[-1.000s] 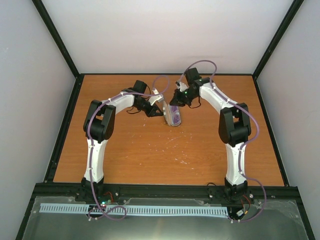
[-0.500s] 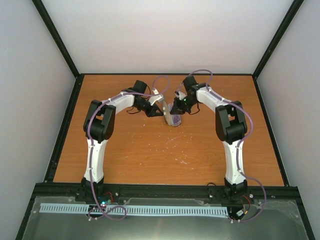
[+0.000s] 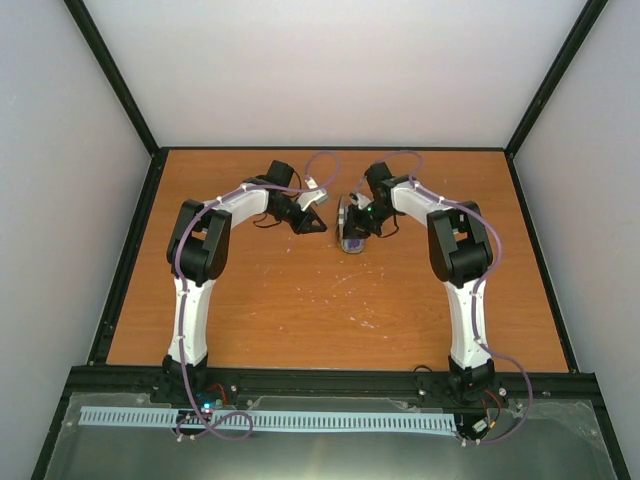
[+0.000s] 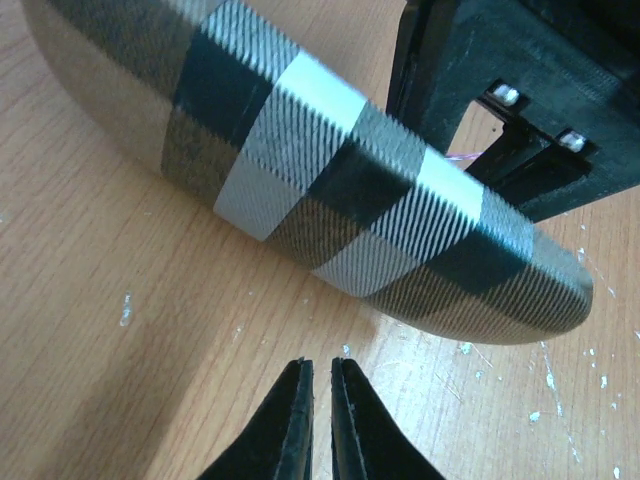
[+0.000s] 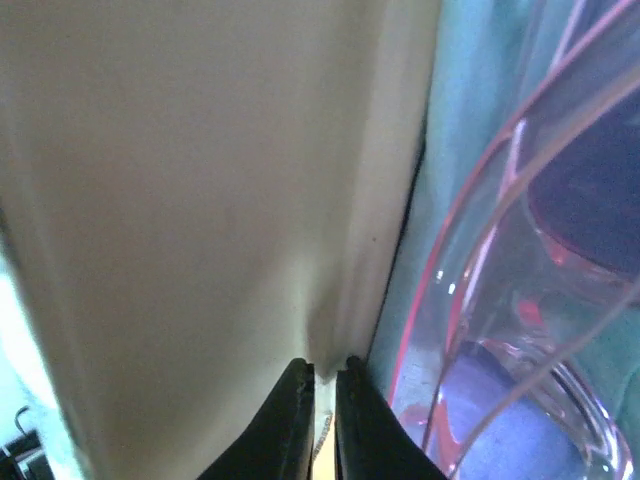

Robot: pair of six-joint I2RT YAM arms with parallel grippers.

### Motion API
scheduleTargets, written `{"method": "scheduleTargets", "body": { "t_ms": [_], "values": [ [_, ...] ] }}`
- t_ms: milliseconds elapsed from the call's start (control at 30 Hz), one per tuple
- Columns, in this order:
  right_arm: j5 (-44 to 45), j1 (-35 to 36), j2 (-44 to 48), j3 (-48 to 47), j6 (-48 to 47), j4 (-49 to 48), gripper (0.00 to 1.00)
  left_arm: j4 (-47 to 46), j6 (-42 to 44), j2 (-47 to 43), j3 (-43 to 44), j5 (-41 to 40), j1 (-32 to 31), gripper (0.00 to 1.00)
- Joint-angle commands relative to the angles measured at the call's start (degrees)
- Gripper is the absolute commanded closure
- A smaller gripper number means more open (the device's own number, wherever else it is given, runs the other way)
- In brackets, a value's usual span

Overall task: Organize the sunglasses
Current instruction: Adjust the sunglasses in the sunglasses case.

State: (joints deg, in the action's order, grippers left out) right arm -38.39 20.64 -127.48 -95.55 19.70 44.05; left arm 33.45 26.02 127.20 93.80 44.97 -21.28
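My right gripper sits inside the case (image 5: 312, 325) against the tan lid, so it should back out and brace the case's base (image 3: 354, 245) while my left gripper closes the lid.
The sunglasses (image 5: 452, 290), with a pinkish-red translucent frame, lie inside the case on its pale blue lining (image 5: 470, 90). The case (image 3: 351, 234) stands mid-table toward the back; its outside is plaid in the left wrist view (image 4: 330, 170). My right gripper (image 5: 324, 368) is shut, its tips against the inner face of the tan lid (image 5: 200, 200) beside the glasses; from above it (image 3: 357, 217) sits right at the case. My left gripper (image 4: 321, 365) is shut and empty, just off the case's outer side above the table; from above it (image 3: 321, 226) is left of the case.
The wooden table (image 3: 330, 300) is speckled with small white flecks. Black frame rails (image 3: 130, 250) run along its edges, with pale walls behind. The black body of the right gripper (image 4: 520, 90) shows behind the case in the left wrist view.
My left gripper has stayed still. My right gripper has moved down and a little toward the front onto the case, and the lid has swung up to the right, toward closing.
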Motion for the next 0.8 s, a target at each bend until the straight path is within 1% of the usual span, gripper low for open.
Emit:
{"method": "scheduleTargets", "body": {
  "t_ms": [0,100,267,367,433,500,567,600,767],
  "values": [
    [0.4,0.0,4.3,-1.4,0.6,-1.5,0.89,0.2,0.0,-2.4,1.4,0.5,-0.3,0.91],
    [0.4,0.0,6.8,-3.0,0.9,-1.3,0.86,0.8,0.1,-2.0,2.3,0.4,-0.3,0.91],
    [0.9,-0.5,11.6,-2.7,2.0,-2.1,0.86,1.4,0.1,-1.8,4.2,0.3,-0.6,0.91],
    [2.7,-1.9,15.0,0.3,3.3,-3.7,0.90,1.6,-0.1,-1.6,5.2,0.3,-0.7,0.91],
    [5.5,-3.2,17.2,3.5,4.4,-5.3,0.94,1.7,-0.2,-1.4,5.6,0.4,-0.8,0.91],
    [10.1,-4.5,18.8,6.8,6.0,-6.3,0.97,1.6,-0.4,-0.9,5.9,0.5,-1.0,0.91],
    [16.4,-5.7,18.6,9.2,7.1,-5.4,0.97,1.7,-0.5,-0.6,5.9,0.6,-1.3,0.91],
    [17.9,-6.2,18.1,10.0,7.4,-4.6,0.97,1.7,-0.5,-0.6,5.9,0.6,-1.5,0.91],
    [18.1,-6.6,13.0,12.0,7.0,-5.0,0.97,1.6,-0.7,-0.4,5.8,0.4,-1.9,0.91]
  ]
}}
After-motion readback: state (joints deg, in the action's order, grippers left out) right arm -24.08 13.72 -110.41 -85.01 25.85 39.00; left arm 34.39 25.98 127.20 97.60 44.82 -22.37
